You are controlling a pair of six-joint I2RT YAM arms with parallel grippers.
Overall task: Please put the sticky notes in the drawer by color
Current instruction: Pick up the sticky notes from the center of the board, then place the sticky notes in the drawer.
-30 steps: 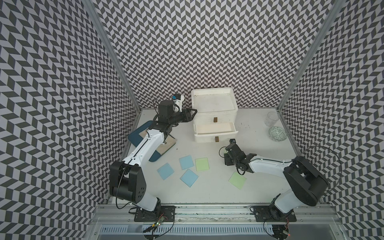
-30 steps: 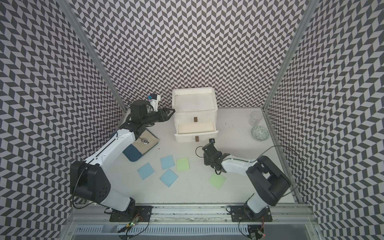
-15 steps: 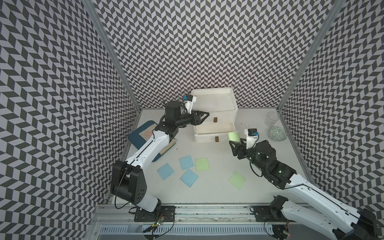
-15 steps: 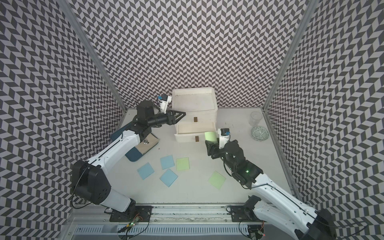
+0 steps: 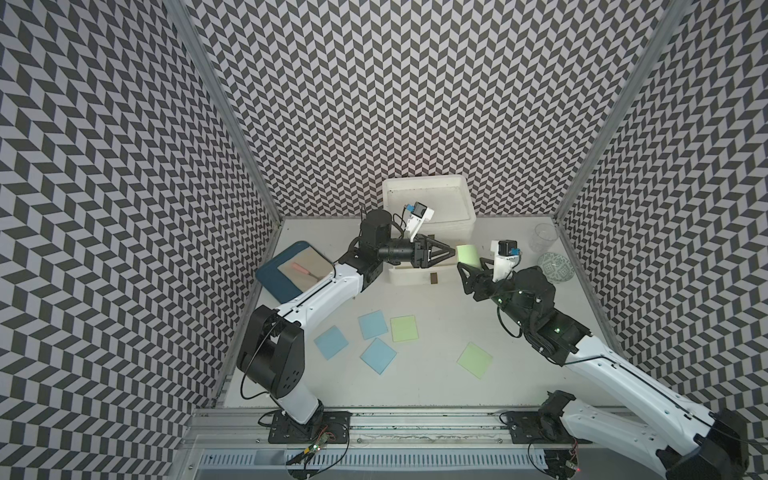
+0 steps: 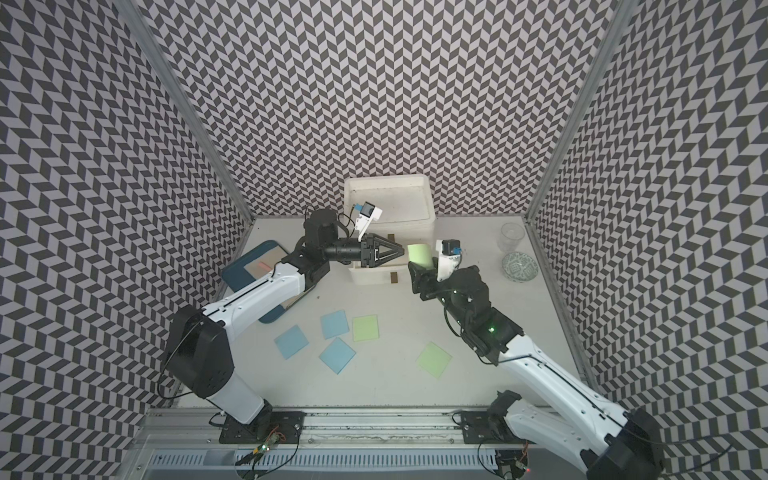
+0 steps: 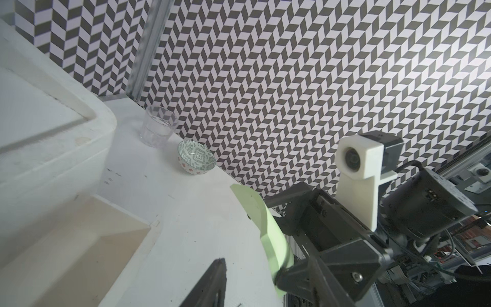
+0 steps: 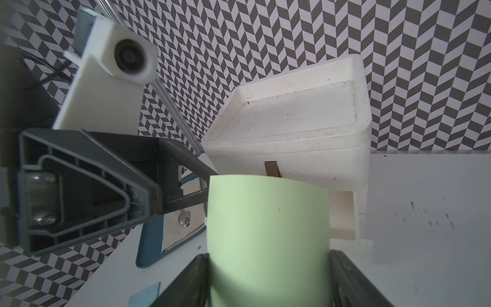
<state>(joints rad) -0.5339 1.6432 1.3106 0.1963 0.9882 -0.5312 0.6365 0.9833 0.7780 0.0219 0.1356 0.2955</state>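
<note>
The light green sticky note (image 5: 468, 256) is bent in my right gripper above the drawer's end, so next my left gripper grabs the sticky note's loose edge (image 5: 459, 253) and lowers the sticky note into the drawer.
My right gripper (image 5: 471, 266) is raised in front of the drawer (image 5: 428, 199) and is shut on a light green sticky note (image 5: 467, 254), which bows edgewise between its fingers (image 8: 196, 279). My left gripper (image 5: 451, 252) points at that note from the left, open, with its tips right beside the note's edge; I cannot tell whether they touch. The white box's lowest drawer (image 5: 411, 276) stands pulled out. Three pale blue sticky notes (image 5: 372, 324) and two green ones (image 5: 403, 328) (image 5: 475, 360) lie flat on the table in front.
A dark blue tray (image 5: 274, 278) with a beige sheet (image 5: 305, 268) lies at the left, under my left arm. A clear glass (image 5: 544, 237) and a patterned bowl (image 5: 556, 268) stand at the back right, close to the wall.
My right arm has lifted off the table with the green note and carried it up toward the drawer front. My left gripper has swung right, across the drawer front, to meet it.
</note>
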